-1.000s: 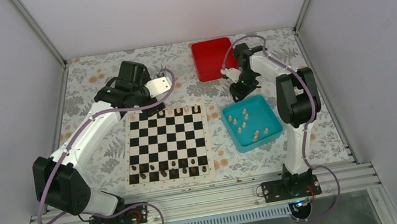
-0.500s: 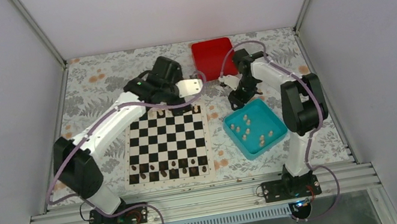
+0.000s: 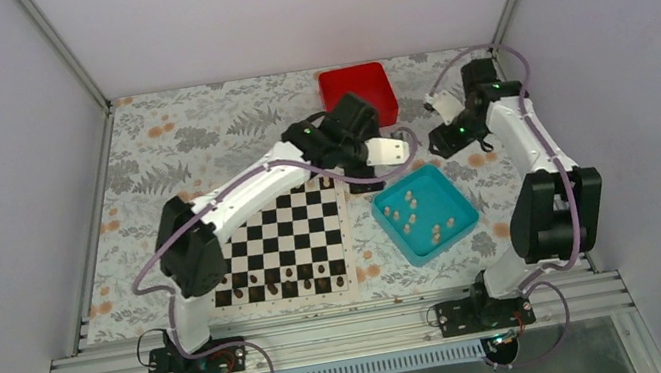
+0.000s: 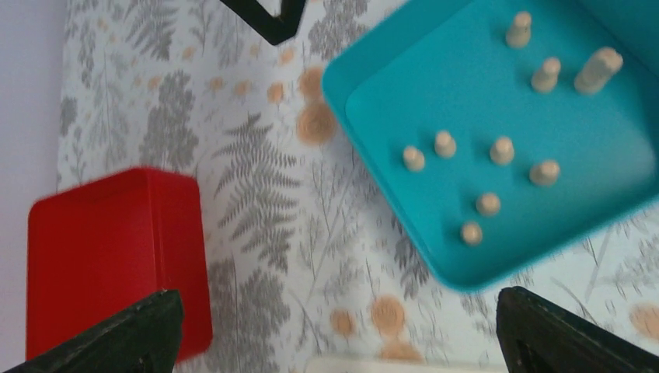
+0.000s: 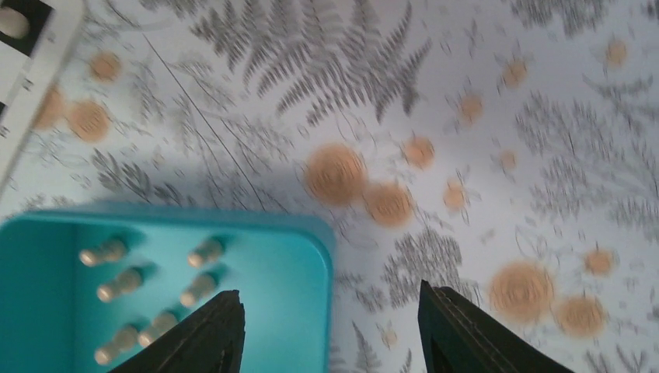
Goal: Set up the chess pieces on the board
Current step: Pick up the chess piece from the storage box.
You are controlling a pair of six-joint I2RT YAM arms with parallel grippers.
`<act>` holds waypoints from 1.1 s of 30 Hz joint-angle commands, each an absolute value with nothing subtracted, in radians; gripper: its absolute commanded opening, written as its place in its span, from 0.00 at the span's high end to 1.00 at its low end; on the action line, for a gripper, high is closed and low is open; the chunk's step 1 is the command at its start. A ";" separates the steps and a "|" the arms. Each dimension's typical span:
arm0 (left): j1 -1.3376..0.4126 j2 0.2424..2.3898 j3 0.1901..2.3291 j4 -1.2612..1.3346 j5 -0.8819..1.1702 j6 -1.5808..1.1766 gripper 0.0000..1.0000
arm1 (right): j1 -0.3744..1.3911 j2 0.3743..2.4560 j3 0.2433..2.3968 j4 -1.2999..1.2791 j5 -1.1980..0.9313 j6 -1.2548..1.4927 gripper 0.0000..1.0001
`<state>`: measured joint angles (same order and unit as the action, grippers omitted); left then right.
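The tray's far corner point(image 3: 431, 168) has my right gripper hovering by it and crowding my left gripper, so my right gripper should back off before my left gripper takes a pale piece point(image 3: 413, 219).
Several pale chess pieces point(image 3: 418, 215) lie in the teal tray point(image 3: 449, 189) to the right of the board point(image 3: 281, 245). They also show in the left wrist view point(image 4: 497, 151) and the right wrist view point(image 5: 148, 280). My left gripper point(image 3: 367, 176) hangs open over the tablecloth between the board's far right corner and the tray, its jaws point(image 4: 334, 342) wide apart and empty. My right gripper point(image 3: 445, 140) hovers open behind the tray's far corner, with nothing between its fingers point(image 5: 330, 334). The left arm hides most of the board's far row. One pale piece point(image 5: 12, 19) stands on a board corner.
A red box point(image 3: 357, 96) sits at the back, just behind the left gripper, and appears in the left wrist view point(image 4: 109, 256). Dark brown pieces point(image 3: 272, 282) line the board's near rows. Grey walls enclose the flowered tablecloth point(image 3: 169, 153) on three sides.
The left arm swung right from just beyond the middle of the board's far edge to the gap beside the tray. The right arm drew back to the right, and its jaws widened.
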<state>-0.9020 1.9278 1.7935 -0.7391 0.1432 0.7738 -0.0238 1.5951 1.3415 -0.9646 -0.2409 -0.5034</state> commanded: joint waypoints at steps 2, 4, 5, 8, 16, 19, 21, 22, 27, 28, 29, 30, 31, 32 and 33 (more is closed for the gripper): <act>-0.970 2.094 2.017 -0.810 0.185 0.787 0.01 | -0.129 1.527 1.241 -0.924 -0.257 -0.541 0.41; -0.990 2.174 2.121 -0.856 0.211 0.806 0.02 | -0.156 1.506 1.191 -0.882 -0.271 -0.552 0.35; -0.999 2.222 2.184 -0.886 0.221 0.817 0.02 | -0.164 1.493 1.164 -0.852 -0.276 -0.558 0.31; -1.026 2.376 2.438 -1.021 0.264 0.846 0.06 | -0.192 1.458 1.064 -0.743 -0.288 -0.573 0.02; -1.069 2.496 2.586 -1.140 0.253 0.849 0.00 | -0.241 1.349 0.948 -0.635 -0.345 -0.636 0.00; -1.062 2.394 2.444 -1.046 0.229 0.820 0.00 | -0.241 1.312 0.942 -0.664 -0.362 -0.693 0.00; -1.058 2.323 2.335 -0.975 0.233 0.825 0.00 | -0.241 1.301 0.938 -0.670 -0.338 -0.711 0.00; -1.058 2.298 2.293 -0.949 0.233 0.831 0.00 | -0.241 1.301 0.935 -0.675 -0.326 -0.718 0.00; -1.064 2.365 2.363 -1.060 0.288 0.856 0.03 | -0.246 1.311 0.901 -0.620 -0.303 -0.684 0.00; -1.066 2.396 2.410 -1.102 0.302 0.861 0.06 | -0.247 1.318 0.897 -0.603 -0.303 -0.665 0.00; -1.068 2.423 2.453 -1.142 0.315 0.866 0.08 | -0.248 1.330 0.893 -0.590 -0.304 -0.649 0.00; -1.069 2.446 2.491 -1.172 0.325 0.875 0.10 | -0.252 1.341 0.890 -0.574 -0.303 -0.632 0.00; -1.070 2.465 2.518 -1.193 0.329 0.882 0.12 | -0.255 1.354 0.886 -0.555 -0.303 -0.615 0.00; -1.071 2.475 2.531 -1.204 0.330 0.890 0.13 | -0.258 1.361 0.882 -0.539 -0.303 -0.600 0.00; -1.072 2.482 2.532 -1.208 0.325 0.901 0.15 | -0.261 1.367 0.880 -0.522 -0.304 -0.587 0.00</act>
